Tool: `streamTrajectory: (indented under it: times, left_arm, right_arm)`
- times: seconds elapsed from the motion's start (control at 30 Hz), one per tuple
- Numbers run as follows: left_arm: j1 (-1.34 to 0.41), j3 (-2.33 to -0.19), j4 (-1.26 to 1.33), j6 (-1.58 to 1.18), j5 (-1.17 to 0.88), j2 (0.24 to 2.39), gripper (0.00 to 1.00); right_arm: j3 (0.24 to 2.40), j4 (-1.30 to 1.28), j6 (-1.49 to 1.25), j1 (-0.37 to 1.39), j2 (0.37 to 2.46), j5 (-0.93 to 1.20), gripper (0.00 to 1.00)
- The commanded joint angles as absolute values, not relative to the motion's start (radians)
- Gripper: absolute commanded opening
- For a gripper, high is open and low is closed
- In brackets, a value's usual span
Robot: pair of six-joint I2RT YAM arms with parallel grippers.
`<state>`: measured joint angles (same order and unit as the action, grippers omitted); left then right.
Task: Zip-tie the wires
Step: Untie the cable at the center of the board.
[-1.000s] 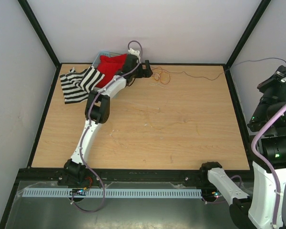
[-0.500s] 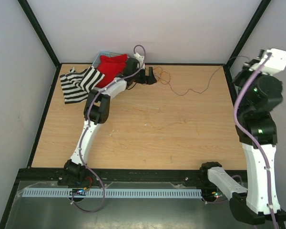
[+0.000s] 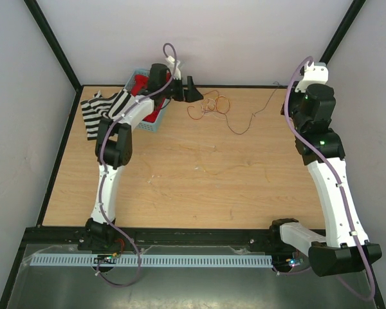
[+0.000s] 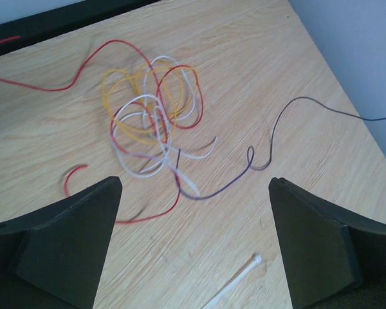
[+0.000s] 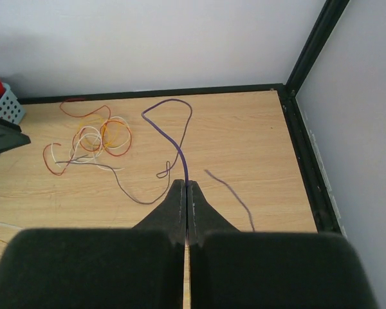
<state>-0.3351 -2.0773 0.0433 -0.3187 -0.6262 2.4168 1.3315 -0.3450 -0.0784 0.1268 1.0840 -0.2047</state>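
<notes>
I expect the dark purple wire [image 4: 222, 188] to slip free and leave the tangle behind when I pull it away, because the wire's end [image 4: 179, 154] only crosses the outer loops.
The wires [image 4: 153, 112] lie in a loose tangle of red, orange and pale loops on the wooden table, at the back centre [image 3: 209, 104]. My left gripper [image 4: 194, 187] hovers over them, open and holding nothing, just left of the tangle [image 3: 192, 89]. One dark purple strand [image 5: 175, 138] runs from the tangle [image 5: 93, 138] up into my right gripper [image 5: 186, 184]. That gripper is shut on the strand, raised near the back right corner [image 3: 287, 96]. A thin whitish zip tie [image 4: 235, 286] lies on the table between the left fingers.
A blue basket [image 3: 156, 123] holding a red cloth [image 3: 140, 82] stands at the back left, with a black-and-white striped cloth [image 3: 106, 109] beside it. Black frame rails [image 5: 305, 167] edge the table, and white walls close it in behind and at the sides.
My right arm has swung in from the right side to the back right of the table, pulling the dark strand with it. The left arm has risen, still reaching over the wires.
</notes>
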Motion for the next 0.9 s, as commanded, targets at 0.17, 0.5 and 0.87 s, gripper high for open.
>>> streamTrajectory:
  times: [0.17, 0.5, 0.87]
  left_arm:
    - [-0.349, -1.964, 0.057, -0.108, -0.737, 2.325, 0.99]
    - [-0.424, -1.886, 0.067, 0.142, -0.692, 2.241, 0.99]
    - [-0.507, -1.882, 0.071, 0.375, -0.574, 2.256, 0.98]
  right_arm:
    - [1.332, -0.313, -0.097, 0.129, 1.069, -0.145, 0.0]
    - [1.323, -0.311, -0.091, 0.129, 1.087, -0.117, 0.0]
    - [1.306, -0.307, -0.082, 0.129, 1.092, -0.107, 0.0]
